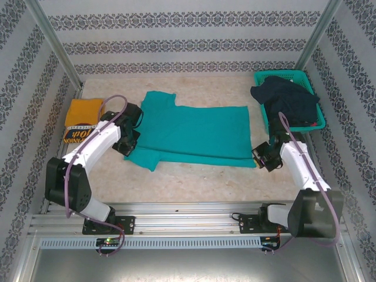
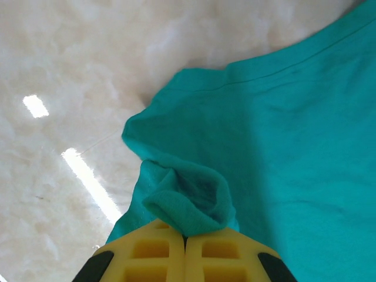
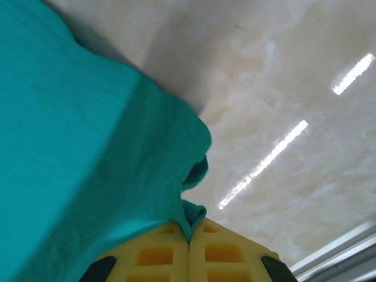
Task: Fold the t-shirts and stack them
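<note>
The teal-green t-shirt's front edge (image 1: 200, 155) runs straight from gripper to gripper, so the robot's right gripper carries on outward to the t-shirt's middle (image 1: 226, 133) and lets go there.
A teal-green t-shirt (image 1: 188, 132) lies folded lengthwise across the middle of the table. My left gripper (image 1: 128, 140) is shut on its left end, where a pinched fold of teal cloth (image 2: 194, 202) bulges above the yellow fingertips (image 2: 158, 249). At the shirt's right front corner my right gripper (image 1: 262, 157) is shut on the hem, and teal cloth (image 3: 88, 164) runs into the closed yellow fingertips (image 3: 223, 252). A folded mustard-yellow t-shirt (image 1: 82, 120) with a dark lettered band lies at the far left, partly behind the left arm.
A teal mesh basket (image 1: 305, 82) at the back right holds dark navy clothing (image 1: 285, 100). Patterned walls and metal posts close in the table on three sides. Bare marble tabletop (image 1: 200, 179) shows in front of the shirt.
</note>
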`<state>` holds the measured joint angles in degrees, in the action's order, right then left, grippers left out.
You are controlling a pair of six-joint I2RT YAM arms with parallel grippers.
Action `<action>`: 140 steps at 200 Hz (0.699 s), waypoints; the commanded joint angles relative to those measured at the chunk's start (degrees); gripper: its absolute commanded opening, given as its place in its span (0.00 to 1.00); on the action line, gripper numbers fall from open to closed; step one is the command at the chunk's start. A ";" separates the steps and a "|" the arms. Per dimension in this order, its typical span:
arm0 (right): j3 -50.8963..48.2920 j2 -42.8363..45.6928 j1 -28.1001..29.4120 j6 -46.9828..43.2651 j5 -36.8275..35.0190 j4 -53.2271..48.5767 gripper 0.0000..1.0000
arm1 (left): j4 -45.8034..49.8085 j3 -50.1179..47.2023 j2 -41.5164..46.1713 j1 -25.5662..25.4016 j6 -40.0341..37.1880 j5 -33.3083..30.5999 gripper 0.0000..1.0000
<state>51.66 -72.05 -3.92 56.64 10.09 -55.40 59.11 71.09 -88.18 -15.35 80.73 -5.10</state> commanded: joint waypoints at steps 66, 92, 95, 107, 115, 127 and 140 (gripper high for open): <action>9.59 -12.84 -0.21 -2.57 -2.62 2.80 0.00 | 3.20 12.36 -11.71 3.04 -8.55 -0.80 0.00; 12.10 -16.17 -0.21 -2.71 -2.28 3.79 0.00 | 3.90 15.57 -14.40 3.45 -9.17 -0.71 0.00; 12.41 -16.60 -0.12 -2.73 -2.27 3.86 0.00 | 3.97 15.81 -14.65 3.48 -9.25 -0.70 0.00; 13.82 -18.25 -0.18 -2.68 -2.20 4.15 0.00 | 4.32 16.73 -15.55 3.73 -9.53 -0.75 0.00; 14.82 -19.42 -0.12 -2.68 -2.15 4.29 0.00 | 4.44 17.14 -16.00 3.89 -9.62 -0.61 0.00; 16.22 -21.16 -0.12 -2.77 -2.17 4.24 0.00 | 4.37 17.50 -16.53 4.34 -9.69 -0.53 0.00; 17.75 -22.96 -0.01 -2.94 -2.21 4.08 0.00 | 4.34 17.80 -17.05 4.72 -9.67 -0.13 0.00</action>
<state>66.11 -92.31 -3.90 54.81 9.69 -51.09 60.23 87.29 -104.20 -12.12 72.47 -4.64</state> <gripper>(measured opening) 0.049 0.051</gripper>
